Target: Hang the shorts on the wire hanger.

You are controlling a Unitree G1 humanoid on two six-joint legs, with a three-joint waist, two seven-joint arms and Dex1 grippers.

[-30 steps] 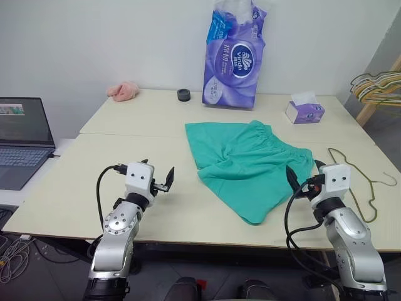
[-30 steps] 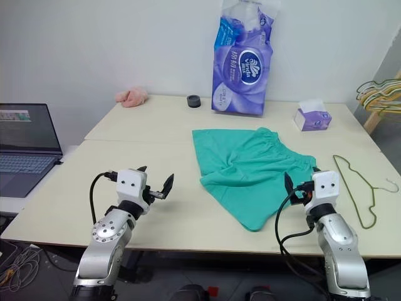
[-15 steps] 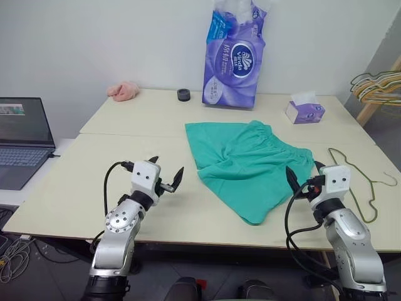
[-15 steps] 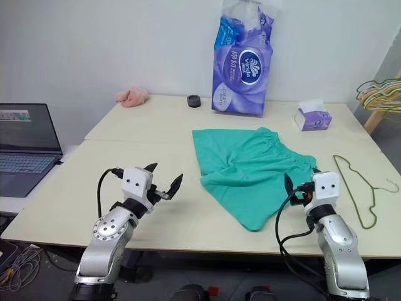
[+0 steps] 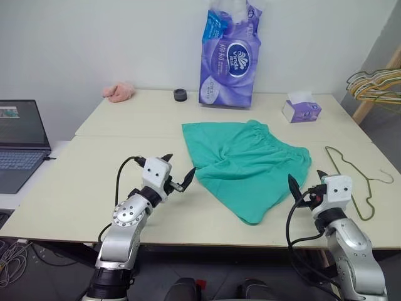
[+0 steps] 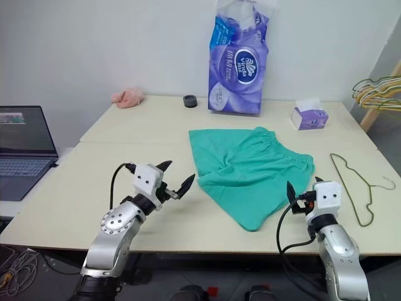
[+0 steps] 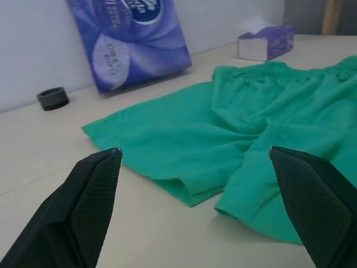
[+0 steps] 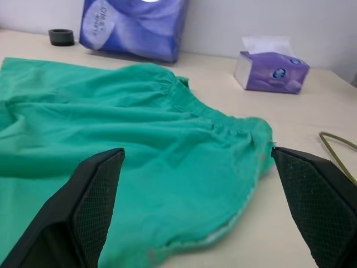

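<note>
The shorts' near corner sticks out free and the way to it is open, so my left gripper should keep going there and close on the near leg's edge.
The teal-green shorts lie spread flat in the middle of the table, waistband toward the right, one leg reaching the near edge. To their right, flat on the table, lies the thin olive wire hanger, its hook pointing right. My left gripper hovers open just left of the shorts' near left leg and points at it; the left wrist view has the shorts between the open fingers. My right gripper stands open at the near right edge of the shorts, with the hanger off to its side.
A tall purple tissue pack, a small tissue box, a black ring and a pink fluffy cloth sit along the back. A laptop stands at the left. A bunch of hangers hangs at the far right.
My left gripper has moved right toward the shorts' left leg and turned more toward them. The right gripper has drawn back slightly. Both stay open.
</note>
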